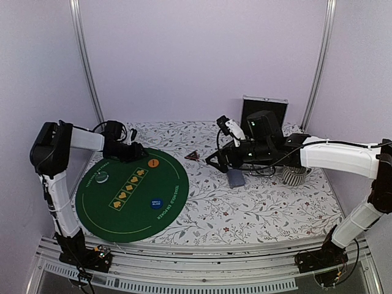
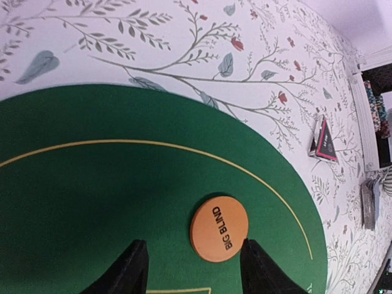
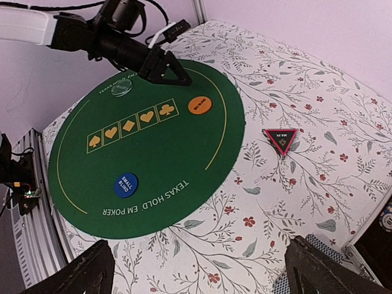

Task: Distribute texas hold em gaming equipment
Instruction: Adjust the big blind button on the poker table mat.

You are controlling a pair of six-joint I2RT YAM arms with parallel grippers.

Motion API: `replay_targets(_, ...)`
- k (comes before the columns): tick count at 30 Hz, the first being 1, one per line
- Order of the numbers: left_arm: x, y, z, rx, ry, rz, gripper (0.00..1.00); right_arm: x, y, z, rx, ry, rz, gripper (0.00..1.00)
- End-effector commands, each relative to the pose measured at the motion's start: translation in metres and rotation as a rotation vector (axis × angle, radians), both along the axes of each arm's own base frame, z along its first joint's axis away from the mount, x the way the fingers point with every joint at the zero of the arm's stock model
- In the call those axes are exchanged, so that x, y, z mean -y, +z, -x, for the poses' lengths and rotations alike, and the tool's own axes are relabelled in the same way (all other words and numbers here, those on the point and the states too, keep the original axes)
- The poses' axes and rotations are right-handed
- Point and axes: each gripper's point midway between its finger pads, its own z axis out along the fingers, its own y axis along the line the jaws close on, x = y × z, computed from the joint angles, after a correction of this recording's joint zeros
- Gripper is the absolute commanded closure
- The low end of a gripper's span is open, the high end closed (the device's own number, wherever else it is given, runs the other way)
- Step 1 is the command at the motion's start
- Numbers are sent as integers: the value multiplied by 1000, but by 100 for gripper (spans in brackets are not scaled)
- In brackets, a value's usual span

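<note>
The orange disc is short of the mat's gold line [image 2: 246,173]. My left gripper should bring its fingers closer together at the disc's near edge [image 2: 214,258] and push the disc to the line.
An orange "BIG BLIND" disc [image 2: 219,228] lies flat on the round green poker mat [image 1: 131,214], near its far edge. My left gripper [image 2: 193,260] hangs near it, open; the disc lies on the mat beyond the fingertips, closer to the right one. The blue "SMALL BLIND" disc [image 3: 125,185] rests near the mat's front. A dark, red-edged triangular marker [image 3: 281,139] lies on the floral cloth beside the mat. A stack of grey-blue cards [image 1: 235,178] lies under my right arm. My right gripper [image 3: 199,269] is wide open above bare cloth, holding nothing.
A pale round disc [image 1: 101,177] sits at the mat's left side. The silver-and-black case [image 1: 263,113] stands open at the back right. A ribbed cup [image 1: 295,176] is next to the right arm. Metal frame posts and the table's front rail bound the area.
</note>
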Motion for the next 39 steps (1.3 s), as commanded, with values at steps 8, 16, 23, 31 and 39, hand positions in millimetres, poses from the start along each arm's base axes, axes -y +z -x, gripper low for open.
replay_targets(8,16,86,47,195,-5,-170,44,51,42,-11,82,-250,-15,1)
replay_targets(16,27,108,106,228,-36,-221,39,83,20,0,3,-346,41,1)
replay_targets(23,10,69,120,150,-10,-308,45,89,2,7,-62,-373,49,1)
replay_targets(31,29,19,72,67,-78,-381,55,90,-13,11,-100,-372,79,1)
replay_targets(39,43,-31,43,-16,-139,-424,59,83,-22,3,-113,-370,104,1)
